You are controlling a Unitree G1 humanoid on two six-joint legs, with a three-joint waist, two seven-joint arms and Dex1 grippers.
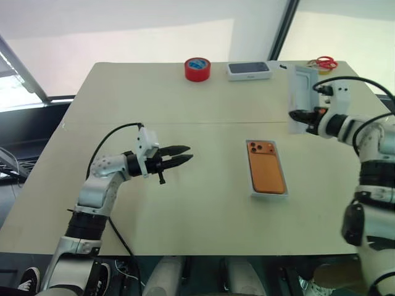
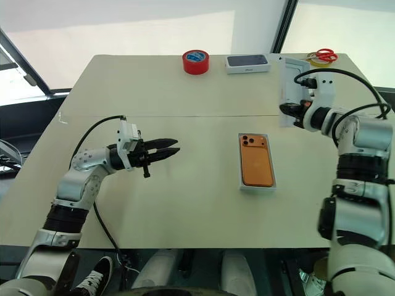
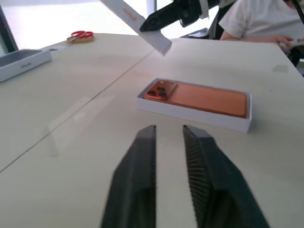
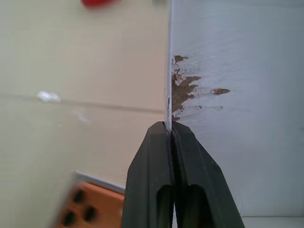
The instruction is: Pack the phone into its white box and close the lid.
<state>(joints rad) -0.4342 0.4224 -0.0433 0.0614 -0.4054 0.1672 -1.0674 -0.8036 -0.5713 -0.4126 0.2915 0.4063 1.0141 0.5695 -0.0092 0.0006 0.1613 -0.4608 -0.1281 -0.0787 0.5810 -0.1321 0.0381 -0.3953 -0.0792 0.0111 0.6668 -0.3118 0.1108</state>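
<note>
My right gripper is pinching the white lid (image 1: 302, 86) by its rim at a steep tilt, so my left gripper should come to the box's long side (image 1: 249, 168) and steady the lid.
The orange phone (image 1: 266, 166) lies back up inside the white box (image 1: 269, 195), right of the table's middle, camera block at the far end. My right gripper (image 1: 297, 115) is shut on the long left edge of the white lid (image 1: 302, 92), which it holds tilted up off the table beyond the box's far right corner. In the right wrist view the fingers (image 4: 156, 156) pinch the lid's rim (image 4: 237, 118). My left gripper (image 1: 185, 154) hovers left of the box and points toward it, nearly shut, nothing between its fingers (image 3: 142, 161). The phone (image 3: 199, 97) lies just ahead.
A red tape roll (image 1: 197, 69) and a closed dark-topped white box (image 1: 249, 70) sit along the far edge. Red scissors (image 1: 323, 62) lie at the far right corner. A person in a white shirt (image 3: 256, 19) sits beyond the table's right side.
</note>
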